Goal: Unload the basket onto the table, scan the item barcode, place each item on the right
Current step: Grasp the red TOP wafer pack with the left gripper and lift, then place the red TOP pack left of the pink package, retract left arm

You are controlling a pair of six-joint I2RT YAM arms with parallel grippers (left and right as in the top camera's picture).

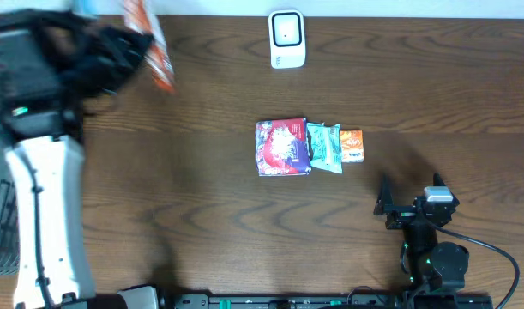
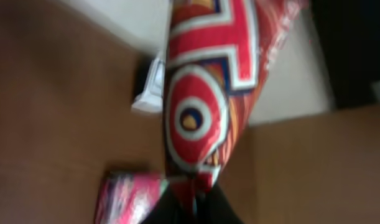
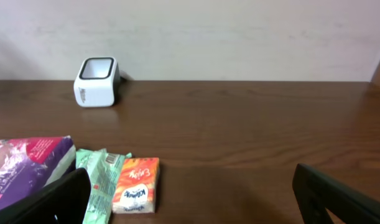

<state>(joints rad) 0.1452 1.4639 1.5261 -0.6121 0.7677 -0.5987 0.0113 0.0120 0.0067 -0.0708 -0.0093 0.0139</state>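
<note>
The space [image 1: 237, 142] beside the purple and red bag is clear for the snack packet, so the robot's left gripper goes on toward it before it lets go of the packet there.
My left gripper [image 1: 129, 47] is raised at the table's far left, shut on a red and orange snack packet [image 1: 150, 39]. In the left wrist view that packet [image 2: 202, 93], red with white and blue rings, rises from the gripper [image 2: 196, 202] and fills the middle, blurred. The white barcode scanner [image 1: 286, 39] stands at the back centre, right of the held packet; in the left wrist view it also shows behind the packet [image 2: 151, 87], just left [image 3: 96, 81] of it. My right gripper [image 1: 410, 190] rests low at the front right, open and empty, its fingers [image 3: 59, 199] wide apart.
Three items lie in a row mid-table: a purple and red bag [image 1: 282, 147], a green packet [image 1: 324, 146] and a small orange tissue pack [image 1: 352, 145]. The right wrist view shows them too: the bag [image 3: 25, 168], the green packet [image 3: 102, 180], the tissue pack [image 3: 137, 185].
</note>
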